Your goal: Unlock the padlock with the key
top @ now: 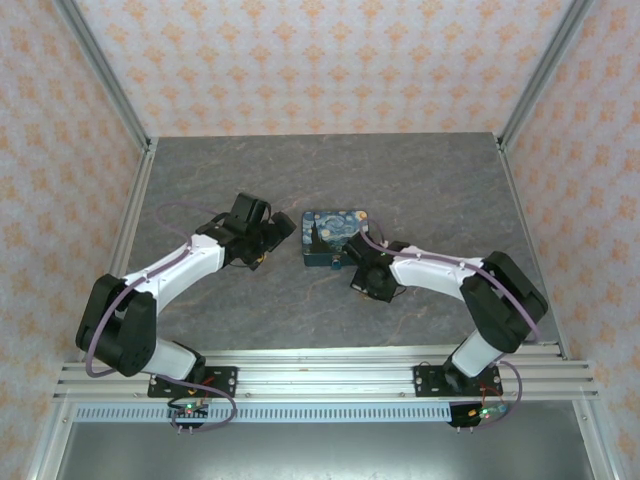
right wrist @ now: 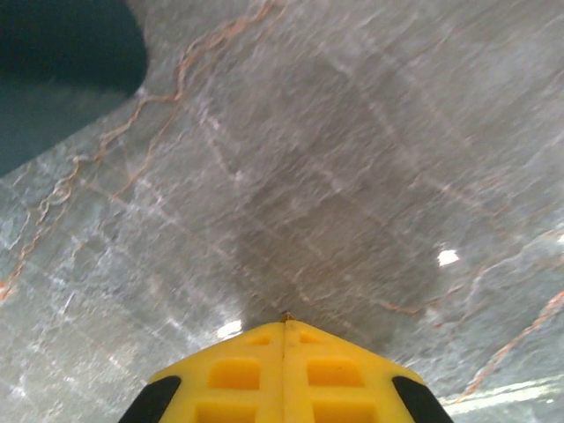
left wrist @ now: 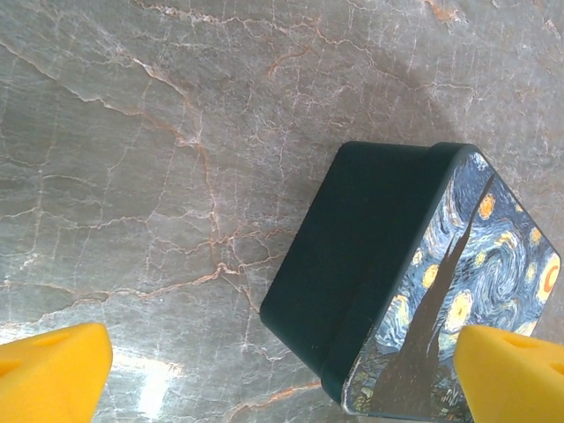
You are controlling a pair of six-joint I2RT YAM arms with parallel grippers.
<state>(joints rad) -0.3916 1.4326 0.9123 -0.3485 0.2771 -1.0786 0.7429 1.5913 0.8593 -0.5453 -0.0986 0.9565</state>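
Only the key's brass tip (right wrist: pixel 286 315) sticks out of the right gripper's fingers, so the robot should put the key down and grip it farther back before unlocking.
My right gripper (right wrist: pixel 284 319) is shut, its yellow fingertips pressed together low over the table. A tiny brass tip (right wrist: pixel 284 315) pokes out between them; it looks like the key, and the rest of it is hidden. In the top view this gripper (top: pixel 358 272) sits at the near right corner of a dark teal box (top: pixel 335 238). My left gripper (left wrist: pixel 282 388) is open wide with nothing between its fingers (left wrist: pixel 53 370). It points at the box's left side, a little apart from it (top: pixel 282 228). The padlock hangs at the front of the box.
The teal box (left wrist: pixel 370 264) has a starry painted lid (left wrist: pixel 476 264) and lies mid-table; its corner shows in the right wrist view (right wrist: pixel 62 62). Grey marble tabletop (top: pixel 430 190) surrounds it, bounded by metal frame posts (top: pixel 130 215) and patterned walls.
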